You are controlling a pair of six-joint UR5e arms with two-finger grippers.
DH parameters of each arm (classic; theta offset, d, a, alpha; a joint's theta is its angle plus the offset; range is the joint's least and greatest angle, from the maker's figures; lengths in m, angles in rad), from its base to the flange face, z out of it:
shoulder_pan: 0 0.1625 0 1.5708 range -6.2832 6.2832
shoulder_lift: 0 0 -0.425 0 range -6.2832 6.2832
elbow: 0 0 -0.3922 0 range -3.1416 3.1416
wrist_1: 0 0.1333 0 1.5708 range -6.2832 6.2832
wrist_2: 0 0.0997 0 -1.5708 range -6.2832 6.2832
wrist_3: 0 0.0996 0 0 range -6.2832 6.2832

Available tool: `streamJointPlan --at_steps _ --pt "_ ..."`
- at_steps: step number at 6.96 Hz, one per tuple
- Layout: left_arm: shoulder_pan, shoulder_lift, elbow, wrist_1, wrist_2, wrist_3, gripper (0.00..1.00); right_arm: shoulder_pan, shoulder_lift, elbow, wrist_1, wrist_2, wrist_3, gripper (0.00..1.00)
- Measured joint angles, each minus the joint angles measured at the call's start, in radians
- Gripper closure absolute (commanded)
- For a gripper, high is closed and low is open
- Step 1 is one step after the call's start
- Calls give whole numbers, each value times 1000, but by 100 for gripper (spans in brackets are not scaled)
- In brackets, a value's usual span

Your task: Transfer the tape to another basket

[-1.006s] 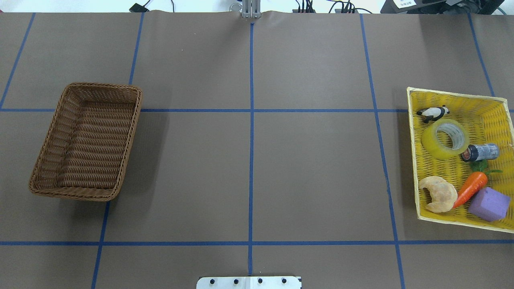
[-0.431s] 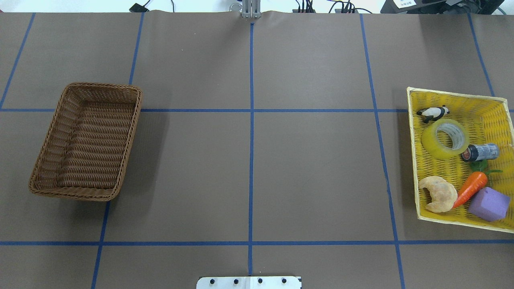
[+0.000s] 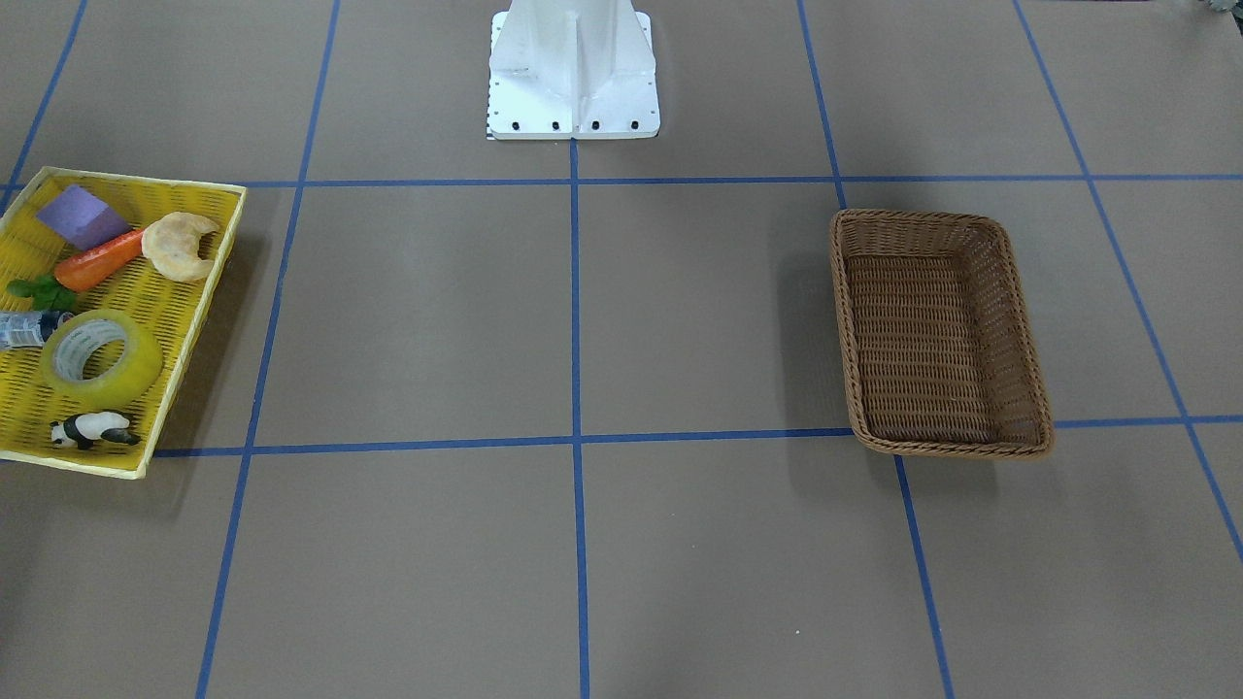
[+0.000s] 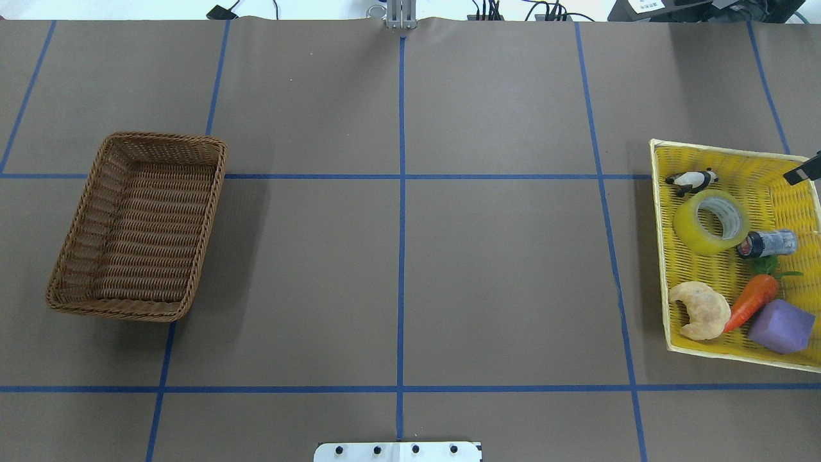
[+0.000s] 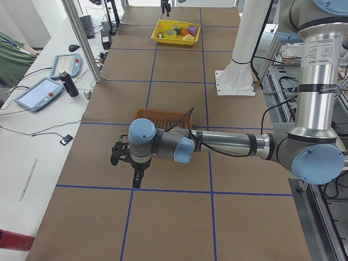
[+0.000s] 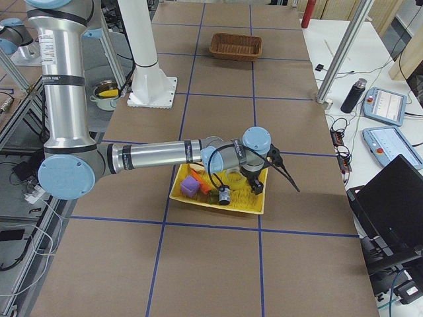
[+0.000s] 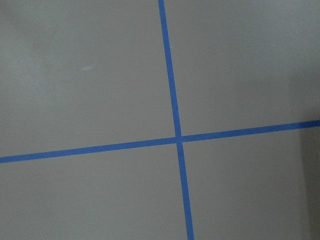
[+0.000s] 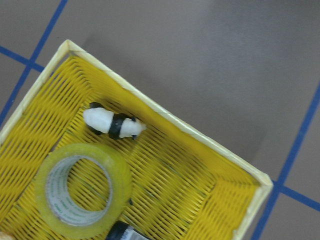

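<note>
I see the yellow tape roll's rim overlapping (image 3: pixel 141 362) the bottle's dark cap (image 3: pixel 57 320), so it should uncover the bottle's end and leave the bottle lying when I lift it.
The yellow tape roll (image 4: pixel 710 222) lies flat in the yellow mesh tray (image 4: pixel 662 256) at the right, between a toy panda and a small bottle. It also shows in the front view (image 3: pixel 100 359) and the right wrist view (image 8: pixel 82 197). The brown wicker basket (image 4: pixel 167 136) stands empty at the left. My right gripper (image 4: pixel 806 170) shows only as a dark tip at the right edge, above the tray's far right corner (image 6: pixel 281 173). It is open. My left gripper (image 5: pixel 120 155) hovers beyond the wicker basket's end. It is open.
The tray also holds a toy panda (image 4: pixel 691 181), a dark-capped bottle (image 4: pixel 766 244), a carrot (image 4: pixel 752 301), a croissant (image 4: pixel 700 310) and a purple block (image 4: pixel 780 326). The white robot base (image 3: pixel 573 68) stands at the table's near middle edge.
A dark tip of my right gripper has come into the overhead view at the right edge, over the tray's far corner. The tape, tray and basket have not moved.
</note>
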Motion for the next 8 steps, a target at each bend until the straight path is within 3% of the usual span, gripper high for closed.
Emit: streamJointPlan --at_steps 3,8 --pt "0 -7 6 -6 -52 -42 2 -93 34 -45 4 -37 -6 0" --pt "0 -9 9 -8 -56 -42 2 -154 89 -165 7 -48 4 3"
